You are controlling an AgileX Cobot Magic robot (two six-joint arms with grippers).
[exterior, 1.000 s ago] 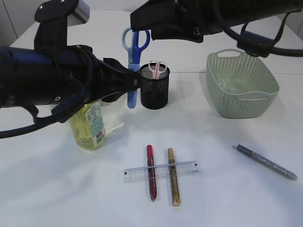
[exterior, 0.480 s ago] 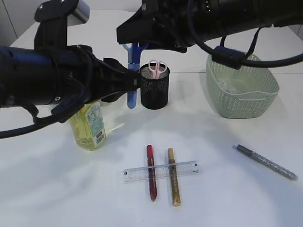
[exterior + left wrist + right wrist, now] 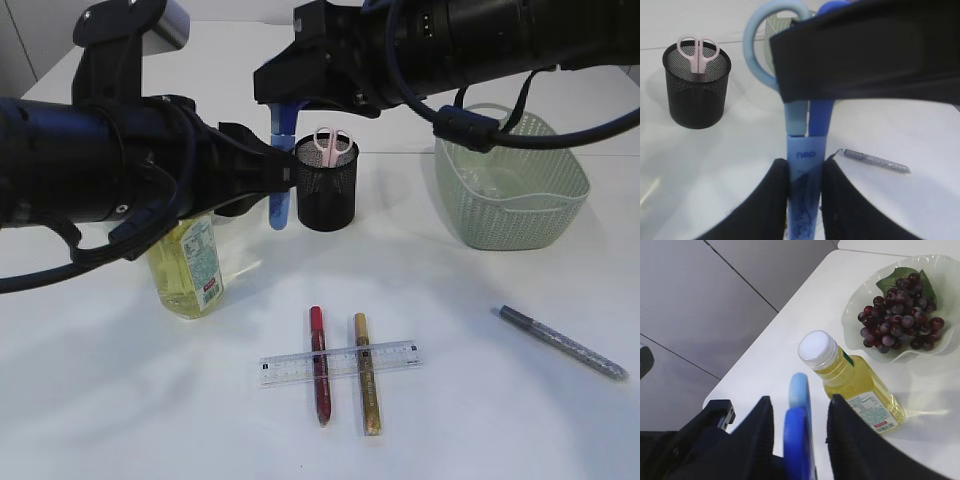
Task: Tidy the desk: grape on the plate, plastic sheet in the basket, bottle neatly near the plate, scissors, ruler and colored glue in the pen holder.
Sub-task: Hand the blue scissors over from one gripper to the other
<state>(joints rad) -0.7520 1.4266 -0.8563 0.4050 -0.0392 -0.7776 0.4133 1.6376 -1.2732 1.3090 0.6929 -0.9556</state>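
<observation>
Next, I take the blue scissors' handles [image 3: 749, 47] with my right gripper before my left gripper opens, because my left gripper is covering the blade end [image 3: 279, 211] that must go into the pen holder.
My left gripper [image 3: 286, 176] is shut on the sheathed blade end of the blue scissors [image 3: 279, 205] and holds them upright beside the black mesh pen holder [image 3: 327, 195]; the grip shows in the left wrist view [image 3: 804, 175]. My right gripper [image 3: 799, 440] is open, with its fingers on either side of the scissors' handles [image 3: 799, 405] and a gap on both sides. Pink scissors [image 3: 332, 142] stand in the holder. A clear ruler [image 3: 340, 362] lies across a red glue pen [image 3: 319, 370] and a gold one [image 3: 367, 385]. A silver glue pen [image 3: 563, 342] lies at the right.
The yellow bottle [image 3: 190, 265] stands at the left, partly behind my left arm. Grapes [image 3: 900, 312] lie on the clear plate [image 3: 852, 310] beyond the bottle. The green basket [image 3: 510, 215] stands at the back right with a plastic sheet [image 3: 488, 183] inside.
My right arm has moved left and down over the blue scissors' handles, which are now covered in the exterior view. The left arm has not moved.
</observation>
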